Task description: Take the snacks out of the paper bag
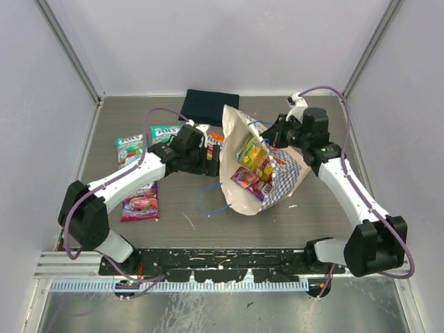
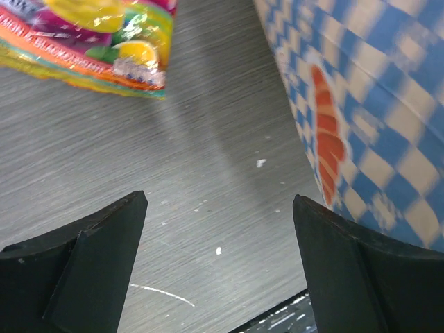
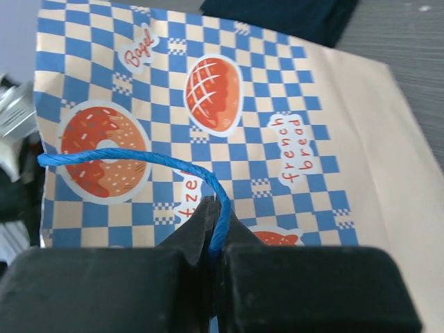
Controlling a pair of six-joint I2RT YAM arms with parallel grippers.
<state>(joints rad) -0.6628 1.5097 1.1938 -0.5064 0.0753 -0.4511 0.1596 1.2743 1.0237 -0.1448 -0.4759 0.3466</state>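
The robot's right gripper is holding the cord handle while the bag's closed end [image 1: 302, 178] lies free, so the left gripper should grab the cord handle and the right gripper should grab that closed end.
The paper bag [image 1: 286, 179] lies tilted in the middle of the table, mouth open toward the left arm. Several snacks [image 1: 253, 165] show inside it against the cream lining. My right gripper [image 1: 276, 133] is shut on the bag's blue cord handle [image 3: 139, 161]; the cord runs between the closed tips of that gripper [image 3: 216, 220] above the checkered bag wall [image 3: 229, 111]. My left gripper [image 1: 210, 149] hangs open just left of the bag, low over bare table [image 2: 218, 243], with nothing between its fingers [image 2: 104, 263]. An orange-edged pouch [image 2: 90, 41] lies just beyond them, the bag wall [image 2: 368, 104] to the right.
Two teal pouches [image 1: 130, 148] [image 1: 165, 132] and a purple one [image 1: 141, 201] lie on the table to the left. A dark navy cloth [image 1: 210, 105] sits at the back. The bag's other blue cord handle [image 1: 208, 201] loops onto the table in front.
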